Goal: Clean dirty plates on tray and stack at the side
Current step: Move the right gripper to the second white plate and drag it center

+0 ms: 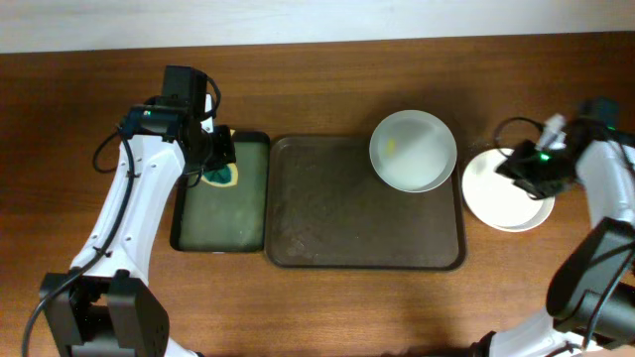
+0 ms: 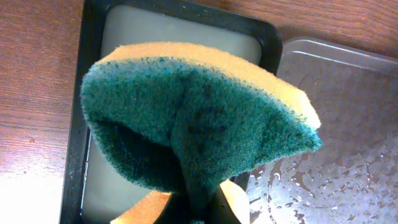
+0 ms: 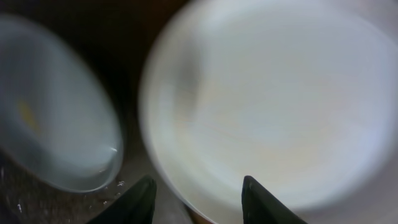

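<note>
The smeared plate is sticking out over the brown tray's far edge, so my right gripper should first pull the plate to the brown tray's middle (image 1: 362, 206), and then the sponge will wipe it.
One white plate (image 1: 413, 151) with a small yellow smear sits on the top right corner of the dark brown tray (image 1: 327, 213). A stack of white plates (image 1: 496, 193) lies on the table right of the tray. My right gripper (image 1: 531, 171) is open above this stack; its wrist view shows the open fingers (image 3: 198, 198) over the stack's rim (image 3: 273, 106), with the smeared plate (image 3: 50, 137) at the left. My left gripper (image 1: 216, 164) is shut on a green and yellow sponge (image 2: 199, 118) above the black tray.
A narrower black tray (image 1: 220, 193) with a greenish inside lies left of the brown tray; it also shows in the left wrist view (image 2: 87, 93). The brown tray's surface (image 2: 336, 124) is wet with droplets.
</note>
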